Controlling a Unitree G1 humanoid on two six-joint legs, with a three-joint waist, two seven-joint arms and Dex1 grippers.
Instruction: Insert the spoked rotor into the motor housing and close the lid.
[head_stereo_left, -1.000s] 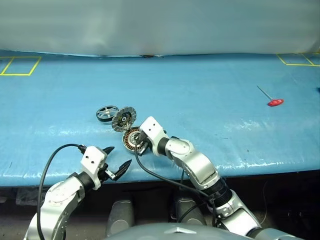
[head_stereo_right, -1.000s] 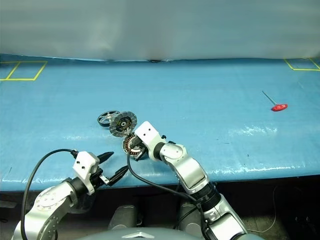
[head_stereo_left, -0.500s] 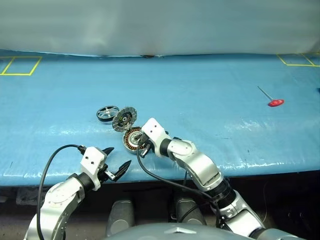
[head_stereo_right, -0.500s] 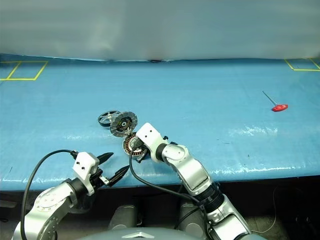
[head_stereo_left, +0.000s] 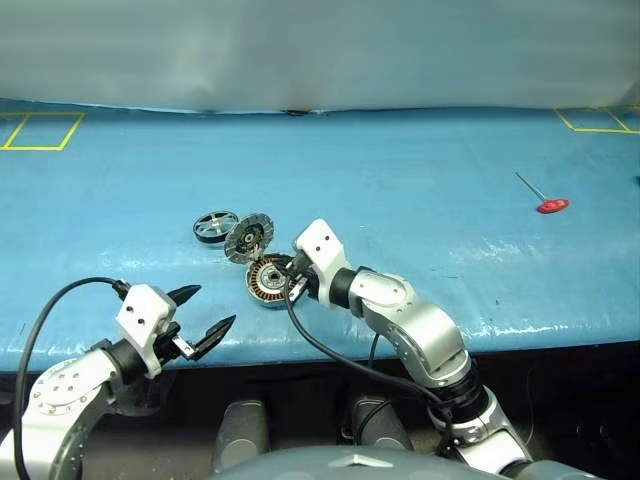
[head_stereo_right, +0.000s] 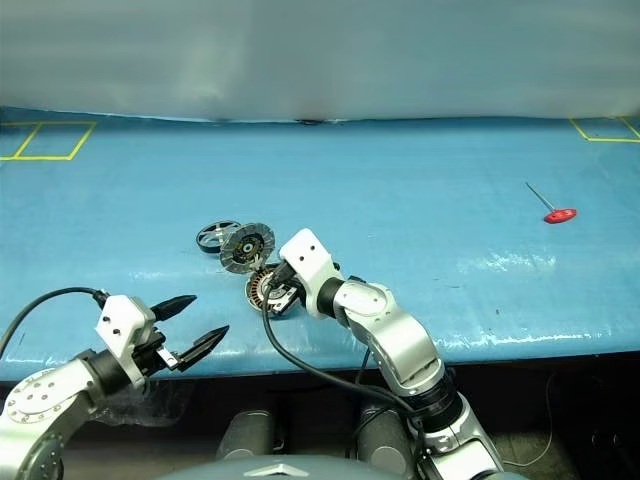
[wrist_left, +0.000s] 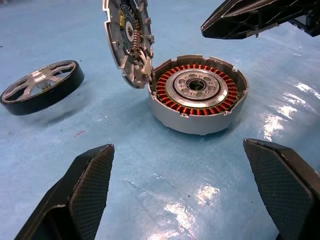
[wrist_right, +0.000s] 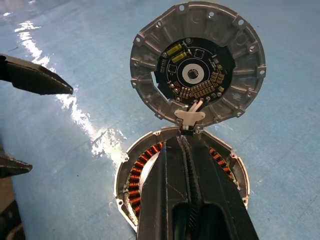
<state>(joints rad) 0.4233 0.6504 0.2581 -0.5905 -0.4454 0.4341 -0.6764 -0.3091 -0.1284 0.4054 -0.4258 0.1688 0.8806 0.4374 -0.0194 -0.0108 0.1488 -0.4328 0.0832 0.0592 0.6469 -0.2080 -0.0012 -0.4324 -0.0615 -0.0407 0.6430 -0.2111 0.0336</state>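
Observation:
I expect the spoked rotor (head_stereo_left: 215, 227) to sink inside and clear the lid when I lower it, since the motor housing's raised rim (wrist_left: 239, 81) stands above the copper windings.
The motor housing (wrist_left: 197, 95) lies on the blue table with its copper windings showing. Its ribbed lid (wrist_right: 197, 75) stands open on the hinge at the far rim. The spoked rotor (wrist_left: 42, 92), black-rimmed, lies flat just beyond and left of the lid (head_stereo_left: 248, 238). My right gripper (wrist_right: 186, 140) is shut with nothing in it and hovers over the housing (head_stereo_left: 268, 281), tips near the hinge. My left gripper (head_stereo_left: 212, 307) is open and empty at the table's front edge, left of the housing and pointing toward it.
A red-handled tool (head_stereo_left: 548, 205) lies far right on the blue table (head_stereo_left: 420, 190). Yellow tape squares (head_stereo_left: 40, 130) mark the far corners. A black cable (head_stereo_left: 330, 355) hangs from my right wrist over the front edge.
My left gripper has drawn back to the left and risen, still open. My right gripper has lifted a little over the housing. The housing, lid and rotor have not moved.

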